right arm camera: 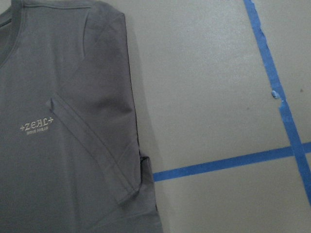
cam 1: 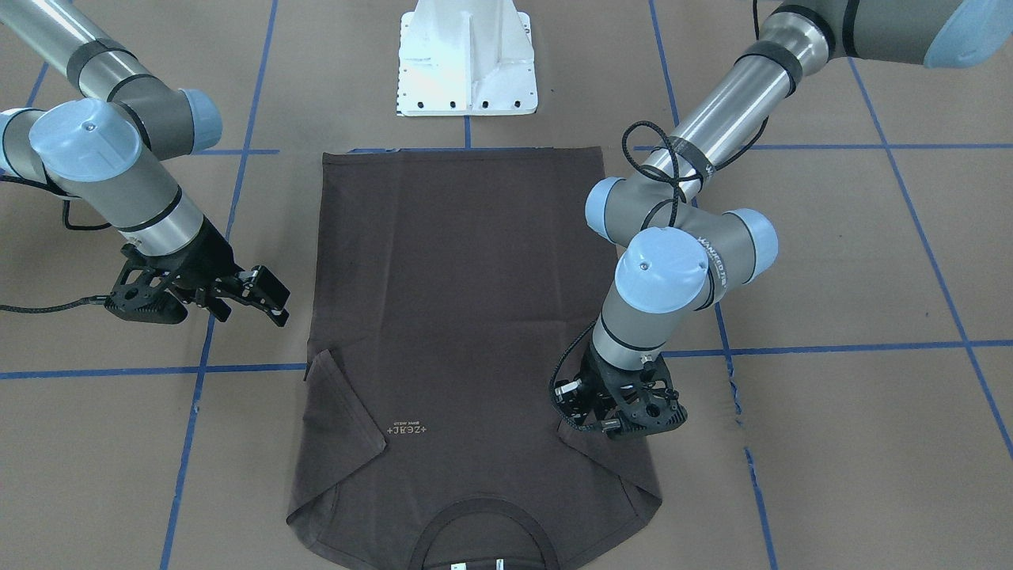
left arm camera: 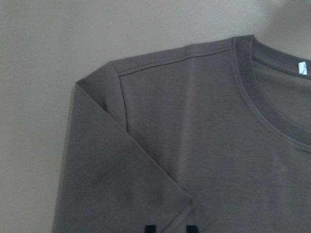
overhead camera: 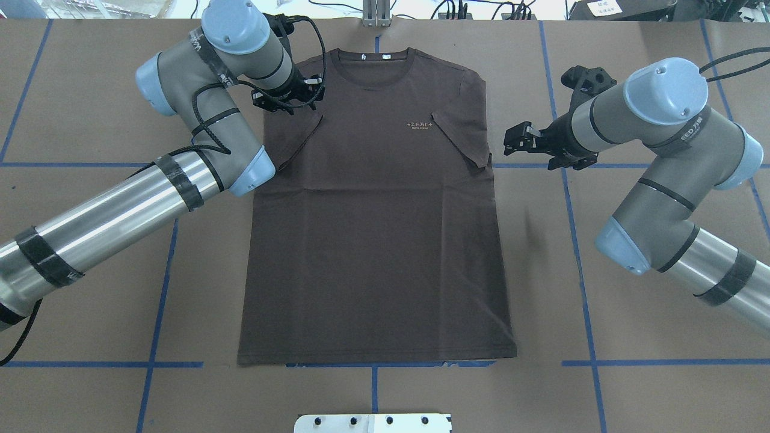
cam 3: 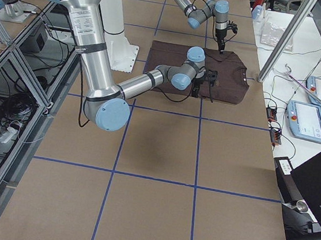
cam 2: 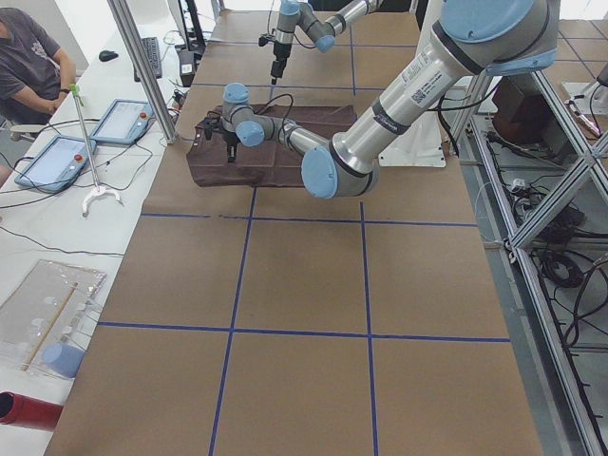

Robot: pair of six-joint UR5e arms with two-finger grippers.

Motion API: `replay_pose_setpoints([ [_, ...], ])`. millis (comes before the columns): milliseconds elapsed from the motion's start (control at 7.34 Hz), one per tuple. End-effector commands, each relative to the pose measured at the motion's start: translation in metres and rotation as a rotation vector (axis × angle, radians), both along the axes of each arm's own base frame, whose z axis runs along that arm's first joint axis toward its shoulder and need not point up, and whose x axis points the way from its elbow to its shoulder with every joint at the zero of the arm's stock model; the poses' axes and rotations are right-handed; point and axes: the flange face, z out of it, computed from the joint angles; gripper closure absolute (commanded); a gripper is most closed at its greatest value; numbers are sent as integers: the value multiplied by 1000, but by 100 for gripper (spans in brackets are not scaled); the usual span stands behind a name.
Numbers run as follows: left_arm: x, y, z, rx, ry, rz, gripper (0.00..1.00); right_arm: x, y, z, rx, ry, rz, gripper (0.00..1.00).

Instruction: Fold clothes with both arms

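Both folded sleeves (cam 1: 336, 427) lie flat on the T-shirt's chest, so the dark brown T-shirt (cam 1: 465, 256) will slide along in one piece, its sleeves still folded, when the robot pulls the T-shirt's hem.
The dark brown T-shirt (overhead camera: 373, 240) lies flat and face up on the brown table, collar at the far edge, both short sleeves folded inward over the chest. It also shows in the front view (cam 1: 459, 301). My left gripper (overhead camera: 301, 96) hangs over the folded sleeve by the shoulder on the shirt's left side. Its black fingertips (left arm camera: 150, 228) stand apart at the bottom of the left wrist view, holding nothing. My right gripper (overhead camera: 516, 139) is open and empty beside the shirt's right edge, over bare table, level with the other folded sleeve (right arm camera: 97, 141).
The white base plate (overhead camera: 373, 424) sits at the near table edge just past the shirt's hem. Blue tape lines (overhead camera: 577, 240) cross the table. Tablets (cam 2: 57, 157), a metal post (cam 2: 142, 66) and a seated person (cam 2: 28, 57) are along the far side.
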Motion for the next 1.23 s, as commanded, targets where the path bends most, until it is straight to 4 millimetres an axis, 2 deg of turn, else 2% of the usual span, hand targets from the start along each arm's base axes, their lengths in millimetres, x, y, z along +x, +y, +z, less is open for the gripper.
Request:
replay_pose_setpoints([
  [0, -20, 70, -22, 1, 120, -5, 12, -20, 36, -29, -114, -78, 45, 0],
  [136, -33, 110, -21, 15, 156, 17, 12, -44, 83, -26, -166, -83, 82, 0],
  [272, -49, 140, -13, 30, 177, 36, 12, -57, 147, -17, -162, -67, 114, 0],
  [409, -63, 154, -6, 24, 188, 30, 12, -70, 202, -18, -186, -57, 129, 0],
  [545, -60, 162, -6, 23, 194, 40, 12, -97, 249, -23, -197, -19, 179, 1],
  [681, -59, 163, -5, 21, 192, 38, 12, -117, 280, -17, -196, 33, 206, 3],
  [817, -59, 162, -4, 20, 190, 37, 11, -124, 295, -8, -237, 71, 222, 8],
  [954, -59, 162, -3, 20, 189, 37, 11, -118, 304, 2, -251, 93, 220, 9],
  [1090, -59, 162, -4, 16, 192, 34, 10, -116, 311, 5, -284, 92, 226, 12],
])
